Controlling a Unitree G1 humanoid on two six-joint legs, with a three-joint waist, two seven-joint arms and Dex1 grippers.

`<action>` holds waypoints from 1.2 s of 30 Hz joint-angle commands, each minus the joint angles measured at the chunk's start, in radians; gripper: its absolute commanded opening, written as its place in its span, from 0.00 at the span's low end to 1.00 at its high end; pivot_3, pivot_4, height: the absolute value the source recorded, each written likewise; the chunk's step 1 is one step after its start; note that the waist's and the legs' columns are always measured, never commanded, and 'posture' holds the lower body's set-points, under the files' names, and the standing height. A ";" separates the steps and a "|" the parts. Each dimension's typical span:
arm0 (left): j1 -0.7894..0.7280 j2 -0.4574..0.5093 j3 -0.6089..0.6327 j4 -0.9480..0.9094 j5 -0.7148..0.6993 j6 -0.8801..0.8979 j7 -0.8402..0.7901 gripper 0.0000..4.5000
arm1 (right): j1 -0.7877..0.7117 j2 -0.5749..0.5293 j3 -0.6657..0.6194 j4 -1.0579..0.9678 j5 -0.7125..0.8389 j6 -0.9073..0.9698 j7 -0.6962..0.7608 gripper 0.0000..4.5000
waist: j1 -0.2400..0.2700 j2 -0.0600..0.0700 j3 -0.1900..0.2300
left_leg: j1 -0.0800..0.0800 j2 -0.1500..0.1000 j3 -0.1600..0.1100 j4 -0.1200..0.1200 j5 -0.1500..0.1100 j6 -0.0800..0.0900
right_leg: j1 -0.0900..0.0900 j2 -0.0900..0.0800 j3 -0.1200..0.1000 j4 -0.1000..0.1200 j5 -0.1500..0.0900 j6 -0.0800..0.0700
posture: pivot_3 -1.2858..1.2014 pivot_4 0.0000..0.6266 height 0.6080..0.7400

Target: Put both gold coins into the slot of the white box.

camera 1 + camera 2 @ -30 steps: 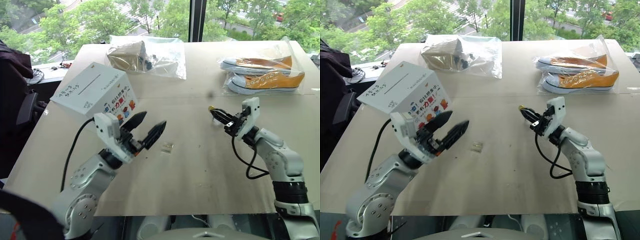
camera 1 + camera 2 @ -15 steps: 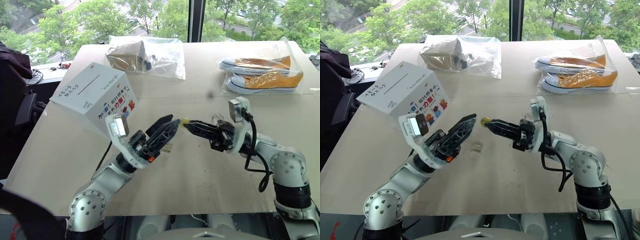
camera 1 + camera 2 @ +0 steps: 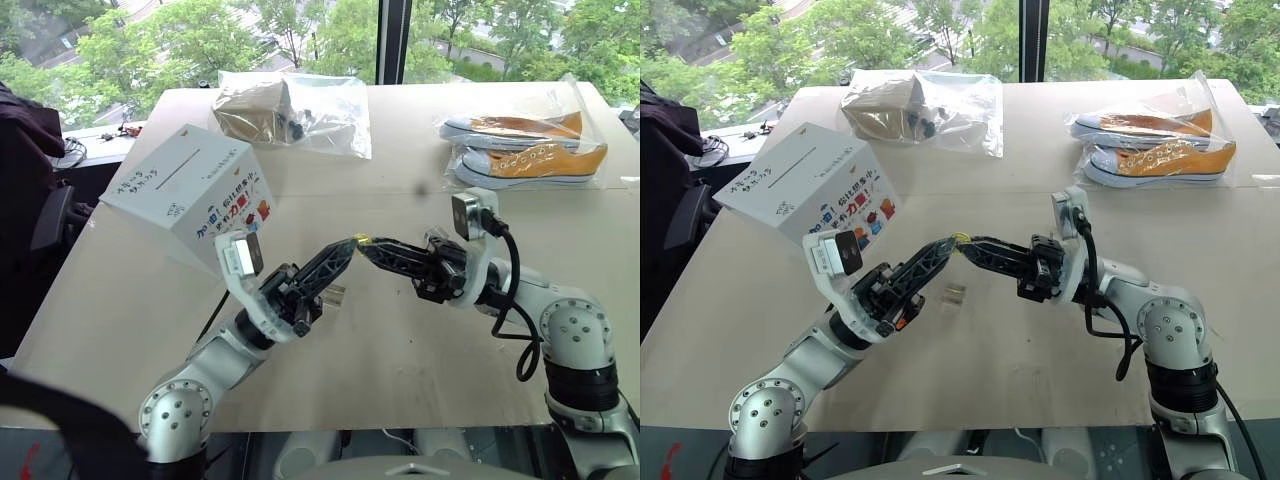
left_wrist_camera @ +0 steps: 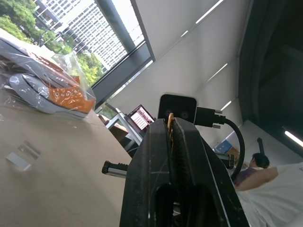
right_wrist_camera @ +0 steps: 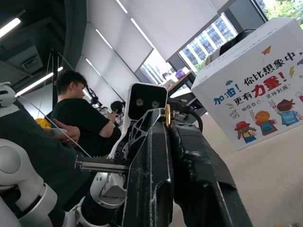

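Note:
Next, my right gripper opens before my left gripper takes the coin to the slot (image 3: 178,168), because my right gripper is pinching the gold coin (image 3: 362,240) that is in my left gripper's fingers.
A gold coin (image 3: 358,240) hangs above the middle of the table, where my two grippers meet tip to tip. My right gripper (image 3: 369,247) is shut on it from the right. My left gripper (image 3: 346,249) is shut on it from the left. The coin's edge (image 4: 169,124) shows between the left fingertips and again as a coin (image 5: 167,115) between the right ones. The white box (image 3: 190,190) stands tilted at the table's left. Its slot (image 3: 180,168) faces up and lies well away from both grippers.
Small clear pieces (image 3: 335,293) lie on the table under the grippers. A brown box in a clear bag (image 3: 290,108) sits at the back. Orange shoes in a bag (image 3: 525,145) sit at the back right. A seated person (image 5: 80,113) is beyond the table.
My right gripper carried the coin left to meet the left gripper, which rolled and swung inward. The left gripper, open until half a second ago, has shut on the coin.

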 commanded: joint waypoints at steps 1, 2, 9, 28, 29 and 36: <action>-0.004 0.010 -0.021 -0.023 0.001 0.003 -0.007 0.01 | -0.025 0.000 0.011 -0.039 0.023 -0.012 0.007 0.00 | 0.000 0.000 0.000 | 0.000 0.000 0.000 0.000 0.000 0.000 | 0.000 0.000 0.000 0.000 0.000 0.000 | 0.52 0.24 0.97; -0.004 0.009 -0.021 -0.022 0.001 0.001 -0.004 0.01 | -0.026 -0.001 0.011 -0.037 0.021 -0.013 0.009 0.00 | 0.000 0.000 0.000 | 0.000 0.000 0.000 0.000 0.000 0.000 | 0.000 0.000 0.000 0.000 0.000 0.000 | 0.52 0.24 0.97; 0.019 0.069 0.077 -0.046 0.026 -0.032 0.021 0.00 | -0.032 -0.029 -0.017 -0.008 -0.041 -0.047 -0.009 0.63 | 0.000 0.000 0.000 | 0.000 0.000 0.000 0.000 0.000 0.000 | 0.000 0.000 0.000 0.000 0.000 0.000 | 0.52 0.24 0.97; -0.280 0.741 0.453 0.238 0.408 0.004 0.045 0.00 | -0.246 -0.117 0.122 0.140 -0.626 -0.548 0.293 0.63 | -0.020 -0.003 0.002 | -0.001 0.001 0.001 -0.004 0.000 0.000 | -0.003 0.001 -0.002 -0.002 0.000 0.000 | 0.52 0.24 0.97; -0.277 0.755 0.457 0.265 0.432 0.007 0.028 0.00 | -0.251 -0.108 0.124 0.145 -0.637 -0.564 0.300 0.63 | -0.023 -0.003 0.002 | -0.002 0.001 0.000 -0.004 0.000 0.000 | -0.004 0.001 -0.002 -0.002 0.000 0.000 | 0.52 0.24 0.97; -0.276 0.778 0.443 0.456 0.585 -0.014 -0.088 0.00 | -0.243 -0.074 0.136 0.166 -0.684 -0.608 0.312 0.63 | -0.026 -0.003 0.003 | -0.002 0.001 0.000 -0.006 0.000 0.000 | -0.007 0.001 -0.003 -0.001 0.000 0.000 | 0.52 0.24 0.97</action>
